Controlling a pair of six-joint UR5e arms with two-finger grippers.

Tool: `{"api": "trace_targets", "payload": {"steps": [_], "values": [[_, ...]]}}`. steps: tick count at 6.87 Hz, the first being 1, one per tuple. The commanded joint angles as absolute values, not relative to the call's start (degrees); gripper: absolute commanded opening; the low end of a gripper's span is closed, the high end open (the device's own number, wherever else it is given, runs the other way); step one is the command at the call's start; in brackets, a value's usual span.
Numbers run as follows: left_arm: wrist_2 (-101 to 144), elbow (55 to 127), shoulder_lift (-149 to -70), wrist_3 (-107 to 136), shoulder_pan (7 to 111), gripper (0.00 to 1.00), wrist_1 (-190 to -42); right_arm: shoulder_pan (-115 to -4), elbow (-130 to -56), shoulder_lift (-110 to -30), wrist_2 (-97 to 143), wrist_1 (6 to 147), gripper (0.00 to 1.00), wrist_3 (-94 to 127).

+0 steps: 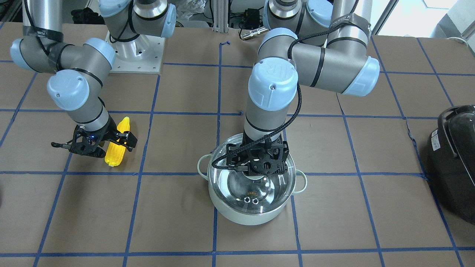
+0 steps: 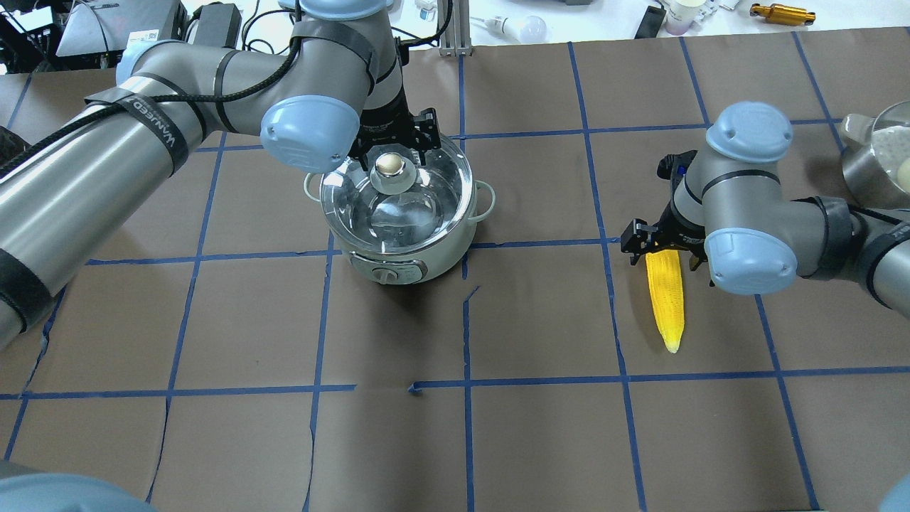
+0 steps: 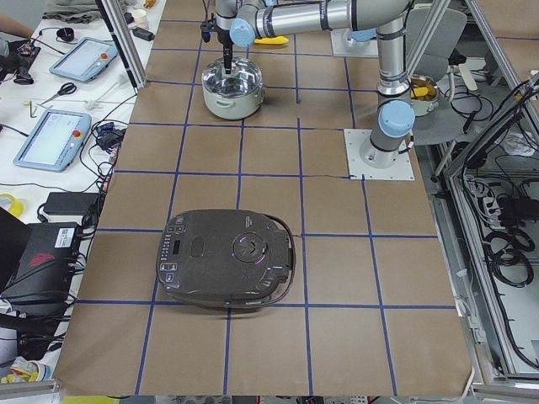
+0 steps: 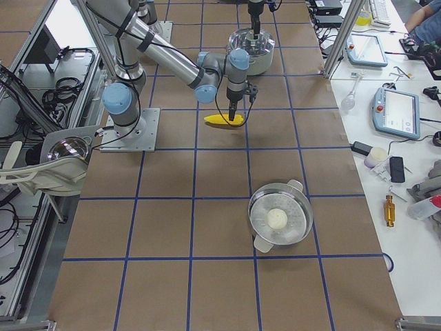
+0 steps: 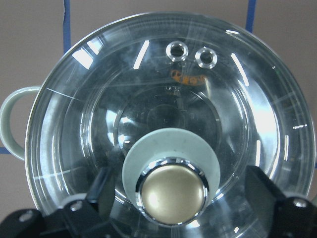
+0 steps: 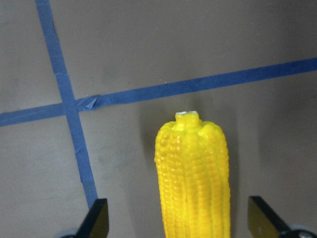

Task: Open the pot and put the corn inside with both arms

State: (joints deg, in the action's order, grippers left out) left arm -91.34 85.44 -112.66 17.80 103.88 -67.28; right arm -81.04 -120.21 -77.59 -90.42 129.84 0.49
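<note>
The clear glass lid lets me see only shiny steel through it, so I should expect to find an empty pot when I raise the lid by its knob.
The pale mint-green pot stands mid-table with its clear glass lid on. My left gripper is open right above the lid, one finger on each side of the pale knob, not closed on it. The yellow corn lies on the table, its pointed tip toward the robot. My right gripper is open and straddles the corn's thick end, with gaps on both sides.
A large black appliance sits at the table end on my left. A steel pot without a lid stands at the end on my right. Blue tape lines grid the brown table cover.
</note>
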Motion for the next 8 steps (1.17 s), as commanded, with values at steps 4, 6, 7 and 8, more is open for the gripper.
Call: {"api": "trace_targets", "payload": {"steps": [4, 6, 7, 8], "values": [[-91.2, 85.8, -112.6, 17.9, 103.9, 0.67, -67.7, -80.9, -121.8, -75.1, -94.5, 131.1, 0.99, 0.2], [-90.9, 86.0, -112.0, 18.3, 104.0, 0.52, -68.0, -80.9, -121.8, -74.8, -93.4, 131.2, 0.23, 1.8], [-90.9, 85.9, -111.4, 18.3, 104.0, 0.47, -68.9, -80.9, -121.7, -74.8, -93.5, 131.0, 0.0, 1.8], [-90.9, 85.8, -110.5, 18.3, 104.3, 0.45, -69.7, -80.9, -121.1, -74.9, -93.4, 130.9, 0.0, 1.8]]}}
